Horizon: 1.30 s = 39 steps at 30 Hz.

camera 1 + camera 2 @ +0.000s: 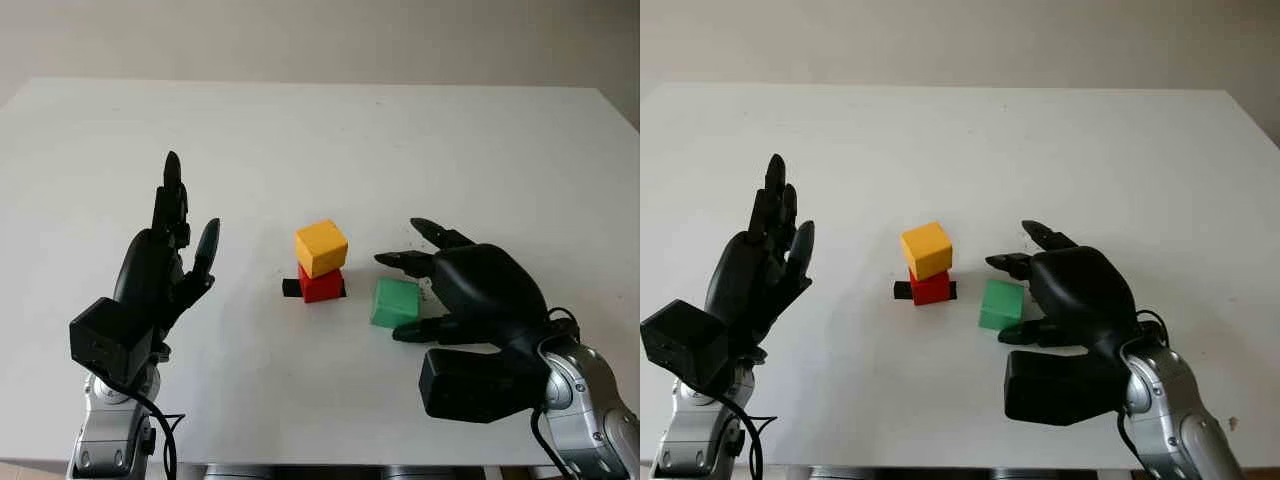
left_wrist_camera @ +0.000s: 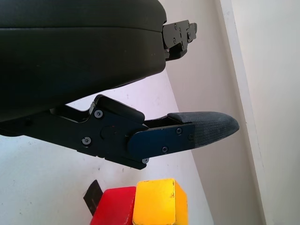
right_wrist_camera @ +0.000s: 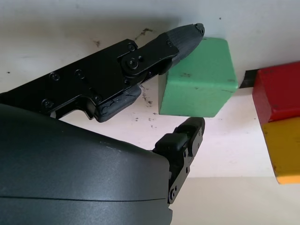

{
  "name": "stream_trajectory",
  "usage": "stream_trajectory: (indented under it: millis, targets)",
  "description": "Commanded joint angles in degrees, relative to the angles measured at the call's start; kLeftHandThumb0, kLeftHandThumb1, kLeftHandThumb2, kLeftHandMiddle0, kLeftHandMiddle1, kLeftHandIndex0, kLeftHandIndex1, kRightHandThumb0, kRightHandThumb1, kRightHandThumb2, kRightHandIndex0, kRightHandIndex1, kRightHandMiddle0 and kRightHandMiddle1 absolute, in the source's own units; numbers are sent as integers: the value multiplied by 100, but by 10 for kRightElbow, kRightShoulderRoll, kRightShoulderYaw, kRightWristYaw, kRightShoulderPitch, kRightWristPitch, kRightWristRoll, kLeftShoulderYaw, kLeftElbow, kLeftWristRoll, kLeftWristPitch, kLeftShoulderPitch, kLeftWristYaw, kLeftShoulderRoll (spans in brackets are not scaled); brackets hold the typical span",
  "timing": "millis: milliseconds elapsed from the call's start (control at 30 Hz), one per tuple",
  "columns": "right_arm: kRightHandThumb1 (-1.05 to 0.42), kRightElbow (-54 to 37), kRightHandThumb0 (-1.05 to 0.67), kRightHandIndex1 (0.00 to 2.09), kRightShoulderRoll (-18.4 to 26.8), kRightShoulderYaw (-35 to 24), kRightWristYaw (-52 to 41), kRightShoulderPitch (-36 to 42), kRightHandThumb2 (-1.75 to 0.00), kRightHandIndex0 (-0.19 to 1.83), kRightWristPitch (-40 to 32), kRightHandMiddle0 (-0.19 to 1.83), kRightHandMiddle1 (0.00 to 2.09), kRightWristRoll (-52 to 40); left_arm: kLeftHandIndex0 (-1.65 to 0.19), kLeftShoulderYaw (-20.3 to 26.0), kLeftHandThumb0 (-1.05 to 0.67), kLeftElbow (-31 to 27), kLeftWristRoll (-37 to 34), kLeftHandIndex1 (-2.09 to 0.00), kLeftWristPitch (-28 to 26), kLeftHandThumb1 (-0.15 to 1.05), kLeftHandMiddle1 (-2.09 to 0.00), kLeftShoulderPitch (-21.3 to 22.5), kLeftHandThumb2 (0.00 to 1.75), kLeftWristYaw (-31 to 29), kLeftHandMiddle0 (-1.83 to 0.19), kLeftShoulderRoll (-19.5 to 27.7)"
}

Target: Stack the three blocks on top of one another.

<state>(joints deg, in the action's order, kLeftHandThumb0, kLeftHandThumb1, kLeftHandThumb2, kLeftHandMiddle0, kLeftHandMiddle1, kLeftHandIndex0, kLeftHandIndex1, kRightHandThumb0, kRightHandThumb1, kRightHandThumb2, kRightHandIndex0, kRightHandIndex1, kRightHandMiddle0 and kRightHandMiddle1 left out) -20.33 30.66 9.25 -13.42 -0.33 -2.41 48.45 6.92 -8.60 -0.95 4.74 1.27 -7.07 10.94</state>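
Observation:
My gripper will lower the green block onto the stack [image 1: 321, 262], and the stack should stay up, because the yellow block sits turned [image 1: 321, 248] but well over the red block.
A yellow block [image 1: 321, 247] sits slightly turned on a red block [image 1: 321, 284], which stands on a black mark [image 1: 290, 288] mid-table. The green block [image 1: 395, 303] lies on the table just right of this stack. My right hand [image 1: 393, 297] is open around the green block. One fingertip [image 3: 187, 33] reaches over the block's far edge, and the thumb [image 3: 192, 131] sits at its near side with a slight gap. My left hand [image 1: 185, 225] is open and held upright, to the left of the stack and well apart from it.
The white table [image 1: 300, 130] stretches wide behind and to both sides of the blocks, with its far edge against a pale wall. Small dark specks mark the surface near the green block [image 3: 197, 79].

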Motion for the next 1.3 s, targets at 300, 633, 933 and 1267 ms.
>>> stream_trajectory:
  millis: [300,633,933,1267]
  targets:
    - [-87,12,-55,9,-9,-11,31,1,-6,36,32,84,31,-42,19,-3,-73,-3,5,0,3,105,0,-10,57,0,19,2]
    - [-90,11,-49,5,0,-12,34,-1,-5,41,39,64,81,-33,19,-3,-72,0,6,0,14,105,0,-14,57,-3,19,5]
    - [-88,-2,-46,5,-1,-24,19,-9,-5,39,19,59,84,-17,19,-3,-72,4,15,0,19,105,0,-13,58,0,19,3]
    - [-89,30,-48,6,13,-62,23,-47,-6,42,61,59,86,-87,19,-8,-74,6,24,0,13,105,0,-8,58,4,19,3]
